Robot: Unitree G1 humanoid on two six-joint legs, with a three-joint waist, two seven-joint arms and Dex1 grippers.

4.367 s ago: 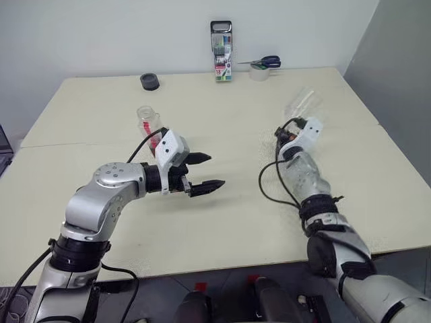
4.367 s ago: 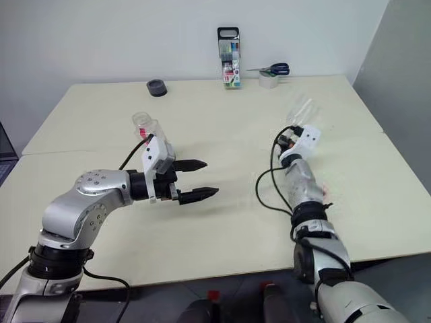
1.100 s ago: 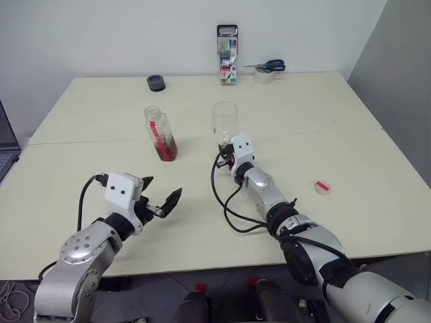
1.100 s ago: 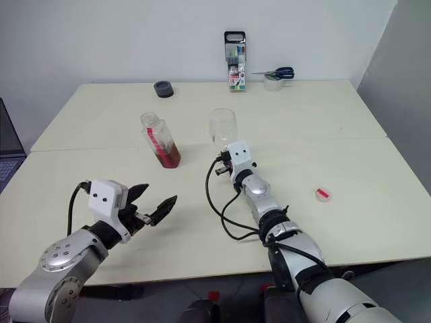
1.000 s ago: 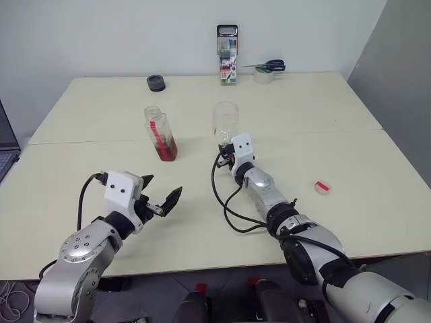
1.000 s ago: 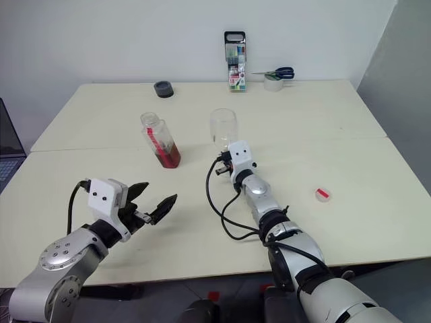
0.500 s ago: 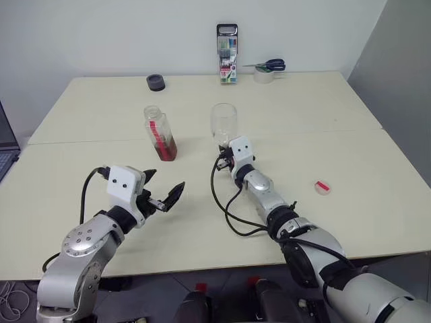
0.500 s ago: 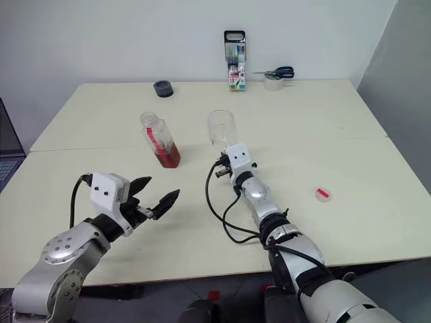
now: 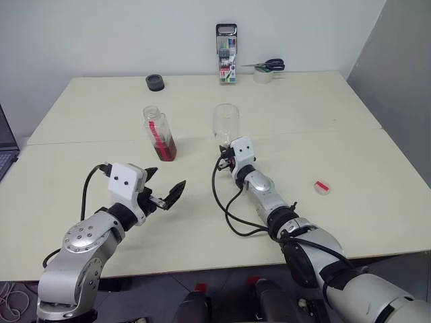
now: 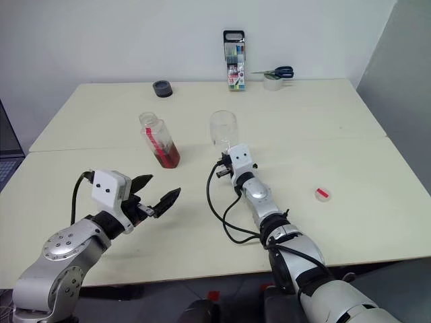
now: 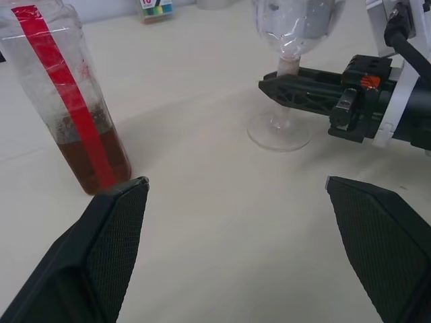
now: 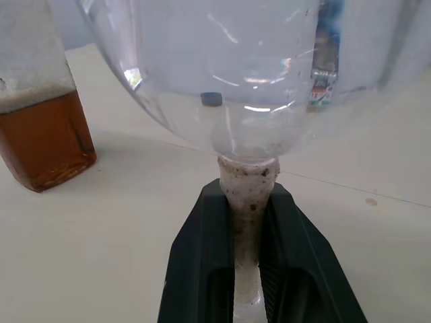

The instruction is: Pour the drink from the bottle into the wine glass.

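Observation:
My gripper needs to tip the bottle past level before the drink [image 9: 166, 150] will stream from the bottle's opening [image 9: 151, 110], because the drink sits low in the bottle.
The bottle [image 9: 159, 134] stands uncapped left of the table's middle, a red strip down its side and the reddish-brown drink [image 11: 94, 155] in its lower part. Just right of it the empty wine glass [image 9: 227, 122] stands upright, its foot [image 11: 279, 133] on the table. My right gripper [image 12: 247, 208] is shut on the stem, both black fingers [image 11: 306, 89] lying level from the right. My left gripper [image 9: 166, 183] hovers open and empty nearer the front edge, pointing at the gap between bottle and glass.
A small red-and-white cap [image 9: 322, 186] lies on the table to the right. Along the back edge stand a marker pack [image 9: 226, 54], scissors on a tape roll [image 9: 264, 68] and a black roll [image 9: 154, 82]. A cable [image 9: 225, 202] loops beside my right forearm.
Since the earliest frames my right gripper has held the glass upright near the middle, hardly moving it. My left gripper has moved slightly forward, toward the bottle. Little moved over the latest frames.

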